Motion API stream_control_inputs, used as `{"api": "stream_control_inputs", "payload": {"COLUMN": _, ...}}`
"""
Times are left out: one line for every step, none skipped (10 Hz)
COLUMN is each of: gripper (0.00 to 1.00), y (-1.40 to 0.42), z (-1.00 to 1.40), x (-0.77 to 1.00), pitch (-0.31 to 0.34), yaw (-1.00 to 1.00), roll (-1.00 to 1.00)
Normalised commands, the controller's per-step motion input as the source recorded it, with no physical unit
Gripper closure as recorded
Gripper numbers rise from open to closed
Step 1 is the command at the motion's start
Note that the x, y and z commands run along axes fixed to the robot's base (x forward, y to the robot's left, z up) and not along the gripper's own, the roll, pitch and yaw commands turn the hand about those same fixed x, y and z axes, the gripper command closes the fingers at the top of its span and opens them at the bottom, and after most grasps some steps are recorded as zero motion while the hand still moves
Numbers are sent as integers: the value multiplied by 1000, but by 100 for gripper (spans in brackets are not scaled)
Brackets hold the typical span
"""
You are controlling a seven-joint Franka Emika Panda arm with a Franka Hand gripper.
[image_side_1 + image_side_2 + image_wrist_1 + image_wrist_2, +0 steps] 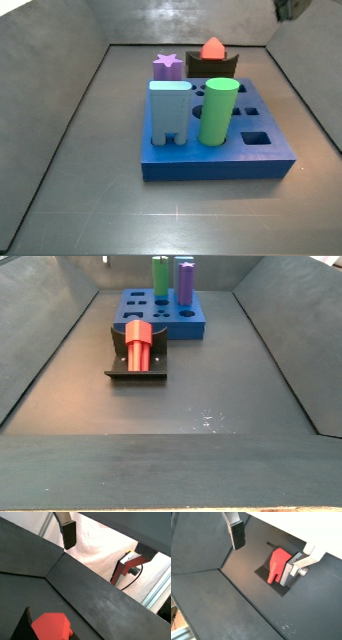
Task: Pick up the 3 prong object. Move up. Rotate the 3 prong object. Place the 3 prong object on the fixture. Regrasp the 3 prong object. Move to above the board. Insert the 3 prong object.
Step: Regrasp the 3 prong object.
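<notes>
The red 3 prong object [214, 48] sticks up above the fixture's open, dipped top [214, 60], so it will come out and the fixture will stay standing when I lift.
The red 3 prong object [139, 344] lies lengthwise on the dark fixture [134, 363], leaning against its upright, with nothing holding it. In a side view its top [211, 47] shows behind the blue board [221, 150], above the fixture [214, 67]. My gripper [263, 564] is open and empty, raised above the floor. One silver finger [236, 534] stands away from the piece; the other finger [296, 566] appears beside the red object [278, 564]. In a wrist view the gripper [93, 562] frames white background, with the red object [52, 626] close at the bottom.
On the board stand a green cylinder [219, 110], a light blue block [170, 112] and a purple star-topped peg [167, 65]. Grey sloping walls [54, 346] enclose the floor. The board [167, 316] sits beyond the fixture.
</notes>
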Motion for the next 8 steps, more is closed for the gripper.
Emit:
{"api": "stream_control_inputs", "payload": {"gripper": 0, "y": 59, "z": -1000, "x": 55, "pitch": 98, "yaw": 167, "roll": 219}}
{"api": "stream_control_inputs", "payload": {"gripper": 0, "y": 50, "z": -1000, "x": 63, "pitch": 78, "yaw": 172, "roll": 192}}
{"api": "stream_control_inputs", "payload": {"gripper": 0, "y": 46, "z": -1000, "x": 75, "pitch": 61, "yaw": 169, "roll": 169}}
{"api": "stream_control_inputs", "payload": {"gripper": 0, "y": 38, "z": -1000, "x": 93, "pitch": 37, "yaw": 161, "roll": 144}}
{"api": "stream_control_inputs", "payload": {"gripper": 0, "y": 31, "z": -1000, "x": 106, "pitch": 18, "yaw": 150, "roll": 133}}
{"api": "stream_control_inputs", "payload": {"gripper": 0, "y": 22, "z": -1000, "x": 119, "pitch": -9, "yaw": 133, "roll": 129}}
{"api": "stream_control_inputs", "payload": {"gripper": 0, "y": 15, "z": -1000, "x": 128, "pitch": -21, "yaw": 117, "roll": 123}}
{"api": "stream_control_inputs", "payload": {"gripper": 0, "y": 9, "z": -1000, "x": 136, "pitch": -29, "yaw": 101, "roll": 116}}
